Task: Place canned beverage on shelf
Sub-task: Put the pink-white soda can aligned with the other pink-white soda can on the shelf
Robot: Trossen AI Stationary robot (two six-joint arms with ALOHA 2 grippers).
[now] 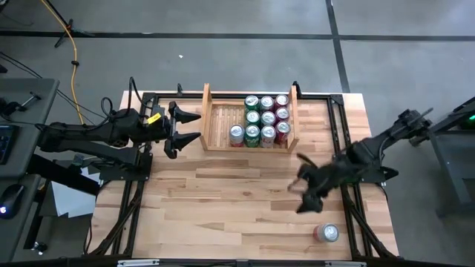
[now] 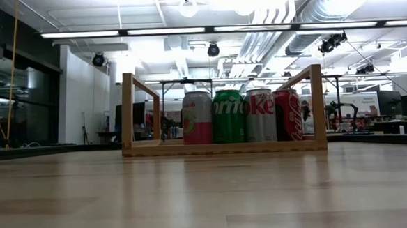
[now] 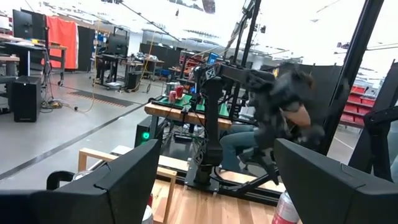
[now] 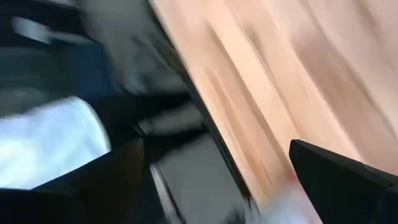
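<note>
I should keep moving my open right gripper toward the pink and white can (image 1: 326, 233) until its sides (image 1: 322, 234) are between the fingers, because the can stands clear of the black frame rail.
The pale wooden shelf (image 1: 223, 122) stands at the table's far middle, and several cans (image 1: 266, 120) fill its right part. The low view shows its front row: a pink, a green, a silver and a red can (image 2: 242, 116). One more pink and white can (image 1: 326, 233) rests alone on the table near the near right corner. My right gripper (image 1: 299, 185) is open and empty above the table, between the shelf and that can; it also shows in its wrist view (image 4: 211, 180). My left gripper (image 1: 189, 126) is open and empty, just left of the shelf's left side board.
Black frame rails (image 1: 338, 148) run along the table's left, right and far sides. The table's middle and near left (image 1: 215, 208) are bare wood. The left part of the shelf base holds no cans. A person sits beyond the table's right side (image 3: 249, 143).
</note>
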